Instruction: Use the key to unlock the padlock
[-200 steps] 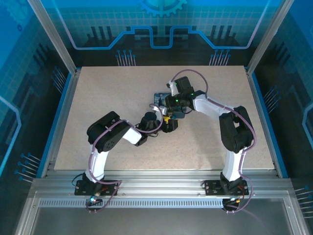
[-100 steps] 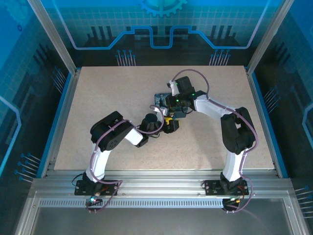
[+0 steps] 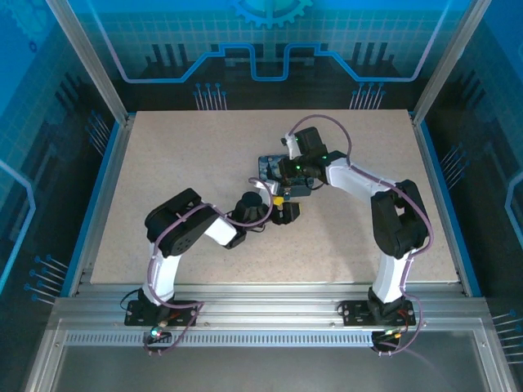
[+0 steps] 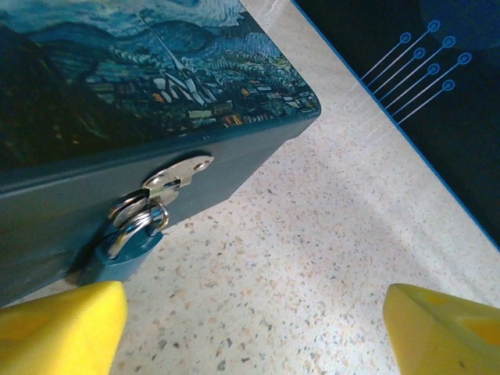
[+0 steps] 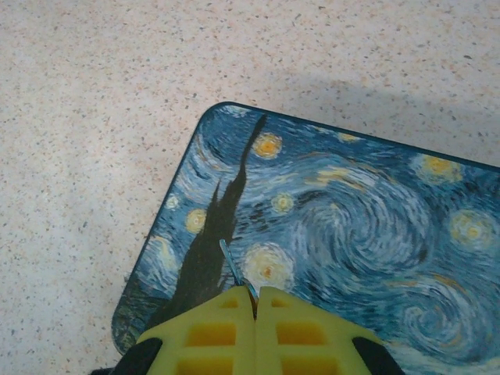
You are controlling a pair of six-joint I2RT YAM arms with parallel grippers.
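Observation:
I should back the key off the lid with my right gripper until my left gripper holds the padlock, because the padlock (image 4: 121, 256) hangs outside my left gripper's open fingers.
The small bluish padlock (image 4: 129, 246) hangs from the silver hasp (image 4: 181, 173) on the front wall of the dark-blue painted tin (image 4: 117, 94). My left gripper (image 4: 254, 328) stands open low over the table just in front of it, with bare table between its yellow fingers (image 4: 62, 328). The padlock is off to the upper left of the gap, close to the left finger. My right gripper (image 5: 255, 301) is shut on the key (image 5: 232, 266), whose thin blade pokes out over the tin's lid (image 5: 351, 226). From above, the left gripper (image 3: 282, 206) and right gripper (image 3: 282, 175) meet at the tin (image 3: 266, 166).
The speckled table (image 3: 188, 155) runs out on all sides of the tin. Its right edge and a dark blue wall (image 4: 437, 101) lie beyond the tin. Metal frame posts (image 3: 90, 65) stand at the far corners.
The left gripper's jaws have spread wider, and the left arm's elbow has shifted slightly. The right arm stays over the tin with the key.

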